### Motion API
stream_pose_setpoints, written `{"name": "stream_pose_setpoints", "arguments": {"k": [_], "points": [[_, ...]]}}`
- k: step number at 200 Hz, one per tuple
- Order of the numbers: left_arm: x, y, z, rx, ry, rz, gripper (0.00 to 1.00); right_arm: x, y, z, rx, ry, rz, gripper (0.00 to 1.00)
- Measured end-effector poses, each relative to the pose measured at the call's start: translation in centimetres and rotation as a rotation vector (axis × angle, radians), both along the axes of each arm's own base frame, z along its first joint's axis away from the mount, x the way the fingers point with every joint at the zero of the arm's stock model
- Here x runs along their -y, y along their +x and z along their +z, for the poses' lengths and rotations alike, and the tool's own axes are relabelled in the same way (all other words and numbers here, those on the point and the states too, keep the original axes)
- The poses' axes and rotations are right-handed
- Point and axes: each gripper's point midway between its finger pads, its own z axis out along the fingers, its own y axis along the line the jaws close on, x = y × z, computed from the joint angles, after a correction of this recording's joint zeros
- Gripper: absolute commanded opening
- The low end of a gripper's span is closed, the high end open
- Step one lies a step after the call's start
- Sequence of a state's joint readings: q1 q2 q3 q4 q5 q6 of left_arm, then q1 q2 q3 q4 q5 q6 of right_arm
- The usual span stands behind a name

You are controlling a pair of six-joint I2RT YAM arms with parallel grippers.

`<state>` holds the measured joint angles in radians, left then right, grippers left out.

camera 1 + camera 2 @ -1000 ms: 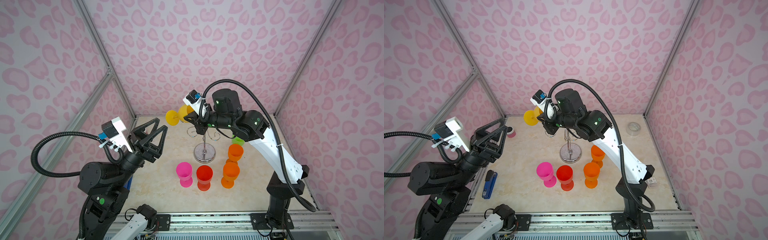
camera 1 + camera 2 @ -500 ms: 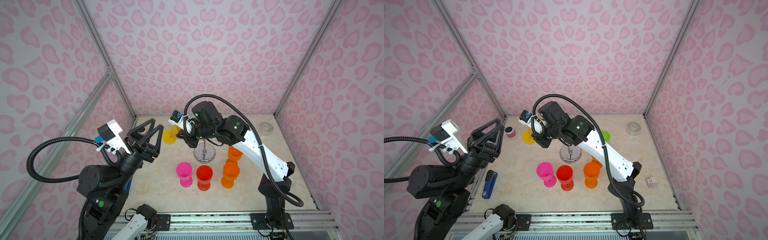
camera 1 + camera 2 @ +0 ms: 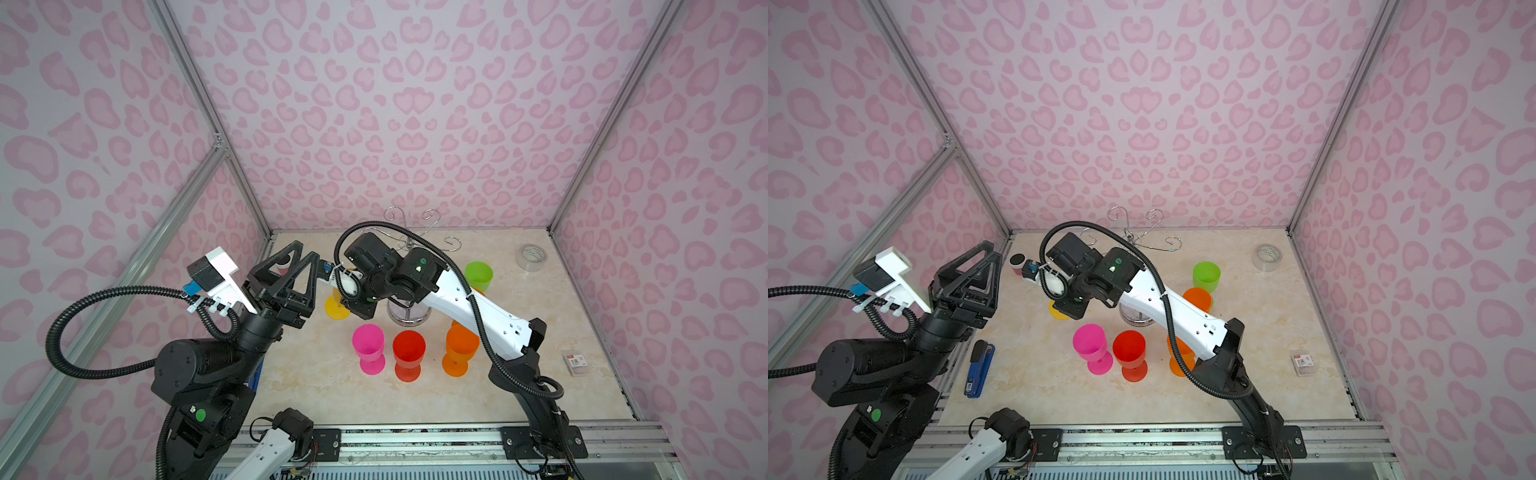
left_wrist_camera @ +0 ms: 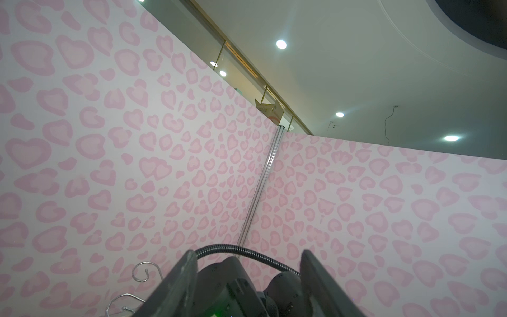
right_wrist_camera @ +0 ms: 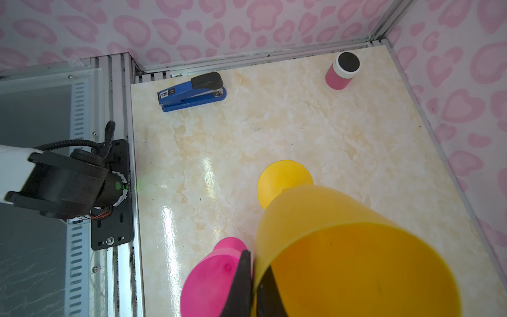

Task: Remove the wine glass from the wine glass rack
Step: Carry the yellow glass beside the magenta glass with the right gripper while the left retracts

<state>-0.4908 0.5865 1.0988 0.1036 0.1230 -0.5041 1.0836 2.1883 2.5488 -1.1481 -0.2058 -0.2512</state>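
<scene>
My right gripper should keep lowering until the yellow wine glass's foot (image 3: 336, 310), which faces down over clear tabletop (image 3: 347, 324) beside the pink glass, stands flat, and then let go.
The wine glass (image 5: 343, 247) is yellow plastic, tilted, with its foot (image 5: 284, 181) over the marble tabletop. My right gripper (image 5: 255, 285) is shut on its rim, one finger inside the bowl and one outside. In both top views the wine glass (image 3: 336, 307) (image 3: 1057, 311) sits left of the wine glass rack (image 3: 405, 320) (image 3: 1136, 319), half hidden under my right wrist. The rack's curled arms (image 3: 411, 232) are bare. My left gripper (image 3: 303, 251) (image 4: 248, 263) is raised at the left, open and holding nothing.
Pink (image 3: 368, 340), red (image 3: 409, 345), orange (image 3: 461, 343) and green (image 3: 478, 274) glasses stand around the rack. A blue stapler (image 3: 980, 370) and a pink jar (image 3: 1017, 264) are at the left. A tape roll (image 3: 532, 257) and a small box (image 3: 575, 361) lie at the right.
My right arm has brought the wine glass down from rack height and leftward, still in the air above the tabletop. The left gripper's fingers have narrowed slightly.
</scene>
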Motion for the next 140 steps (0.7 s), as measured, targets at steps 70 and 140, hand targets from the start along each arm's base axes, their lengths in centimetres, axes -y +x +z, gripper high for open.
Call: {"name": "stream_pose_setpoints", "arguments": {"k": [70,140], "points": [[0.0,0.6,-0.5,-0.015,0.001,0.017,0.62,-0.6,0.6,-4.4,0.004,-0.112,-0.009,0.00],[0.6,1.3,-1.1,-0.037,0.013,0.004,0.61,-1.2,1.4,-8.0,0.015,-0.194,-0.026,0.00]]}}
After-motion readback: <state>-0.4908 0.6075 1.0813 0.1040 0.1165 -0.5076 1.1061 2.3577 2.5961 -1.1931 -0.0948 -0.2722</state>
